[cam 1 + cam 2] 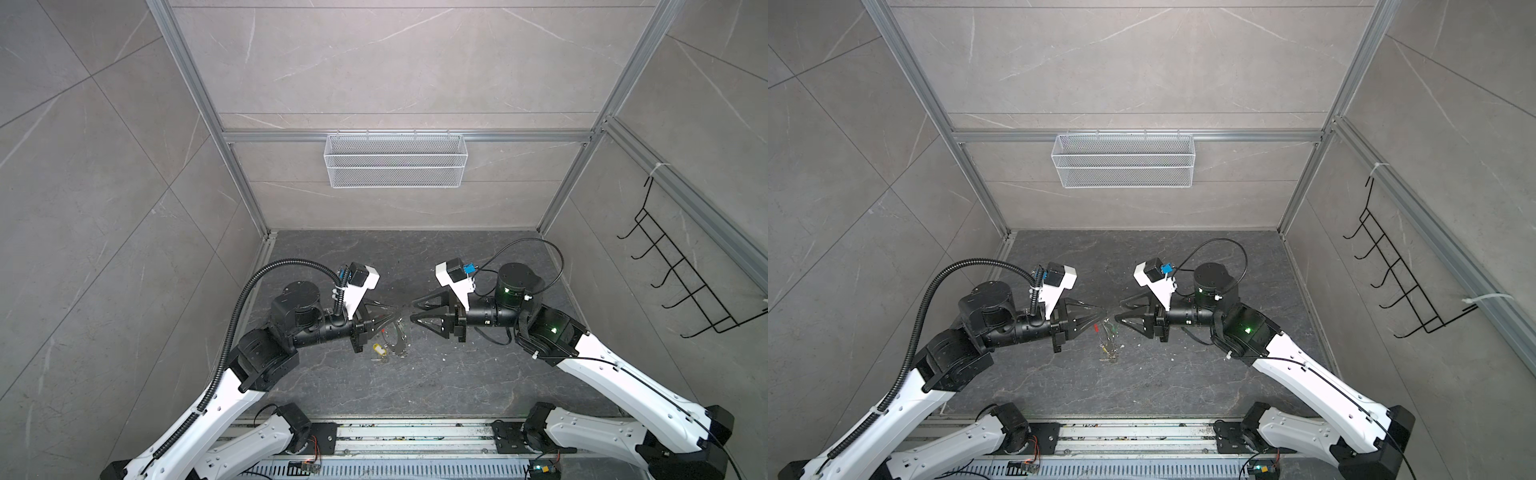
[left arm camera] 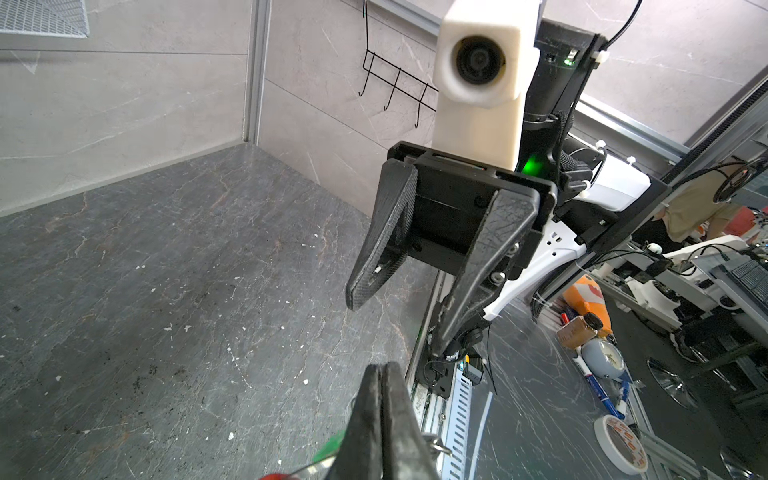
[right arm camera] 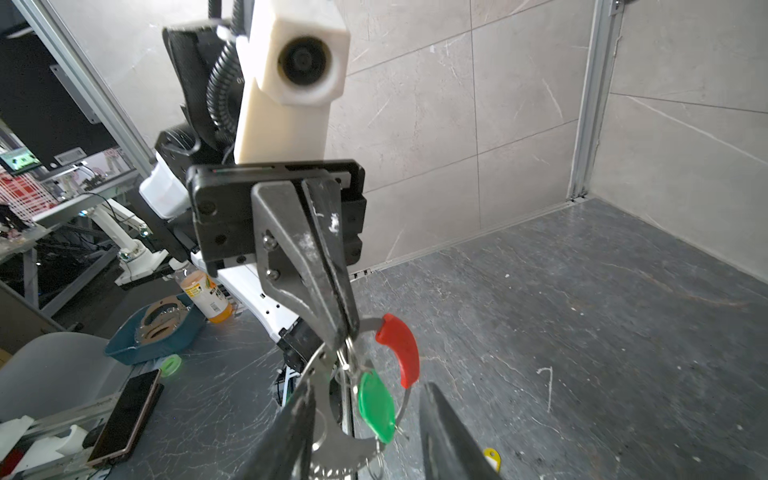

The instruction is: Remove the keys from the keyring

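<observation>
My left gripper is pinching the hoop just above the green tag (image 3: 352, 360). My right gripper should grab the hoop (image 3: 369, 324) before my left gripper opens to change its hold.
My left gripper (image 1: 395, 314) is shut on the keyring (image 3: 409, 392), a thin wire hoop with a red sleeve (image 3: 400, 353), held up over the middle of the dark table (image 1: 457, 374). A green-tagged key (image 3: 376, 405) and a flat silver metal piece (image 3: 332, 440) hang from the hoop. My right gripper (image 3: 369, 388) faces it, open, with its fingers on either side of the green tag and not touching it. A yellow tag (image 1: 379, 350) lies on the table below, apart from the hoop; it also shows in the right wrist view as the yellow tag (image 3: 491, 456).
A white mesh basket (image 1: 395, 160) hangs on the back wall. A black wire hook rack (image 1: 685, 282) is on the right wall. The arms' base rail (image 1: 415, 432) runs along the table's front edge.
</observation>
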Available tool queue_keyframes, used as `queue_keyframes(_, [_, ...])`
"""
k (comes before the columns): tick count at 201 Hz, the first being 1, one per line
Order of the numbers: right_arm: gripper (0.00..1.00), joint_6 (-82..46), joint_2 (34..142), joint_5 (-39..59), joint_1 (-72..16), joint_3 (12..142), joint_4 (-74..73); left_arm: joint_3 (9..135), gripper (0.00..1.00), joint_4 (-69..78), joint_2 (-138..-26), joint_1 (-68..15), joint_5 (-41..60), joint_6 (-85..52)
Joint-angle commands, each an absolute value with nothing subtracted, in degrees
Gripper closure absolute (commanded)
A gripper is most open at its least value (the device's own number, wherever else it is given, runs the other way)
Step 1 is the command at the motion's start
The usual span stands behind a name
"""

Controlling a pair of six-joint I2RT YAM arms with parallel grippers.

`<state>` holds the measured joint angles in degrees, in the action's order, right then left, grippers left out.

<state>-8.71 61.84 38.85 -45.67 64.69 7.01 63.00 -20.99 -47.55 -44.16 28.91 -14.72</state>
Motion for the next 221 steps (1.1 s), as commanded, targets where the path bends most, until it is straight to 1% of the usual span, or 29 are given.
queue_keyframes(1, [0.57, -11.69, 62.98, 41.64, -45.52, 64.42, 2.30, 62.56, 1.00, -14.67, -46.37, -44.38, 28.85, -15.52])
queue_keyframes(68, [0.66, -15.48, 65.90, 45.59, -45.50, 64.73, -2.38, 58.32, 1.00, -7.44, -44.05, -44.35, 27.08, -16.86])
queue_keyframes(92, [0.72, -16.17, 66.51, 46.59, -45.52, 64.79, -3.12, 57.63, 1.00, -6.34, -43.67, -44.33, 26.37, -17.05])
queue_keyframes(142, [0.72, -17.29, 67.04, 48.39, -45.62, 64.27, -4.46, 56.05, 1.00, -3.90, -42.31, -44.33, 23.76, -17.84])
queue_keyframes(159, [0.75, -17.57, 67.30, 48.66, -45.62, 64.16, -4.83, 55.81, 1.00, -3.32, -42.31, -44.35, 23.52, -18.05])
queue_keyframes(184, [0.75, -17.73, 67.72, 48.57, -45.62, 64.16, -4.90, 55.71, 1.00, -2.64, -42.47, -44.30, 23.86, -18.49])
queue_keyframes(202, [0.81, -17.97, 68.01, 48.68, -45.62, 64.16, -5.35, 55.63, 1.00, -2.29, -42.66, -44.38, 24.20, -18.81])
queue_keyframes(221, [0.93, -18.07, 68.03, 48.61, -45.62, 64.25, -5.55, 55.75, 1.00, -2.20, -43.06, -44.34, 24.67, -19.09])
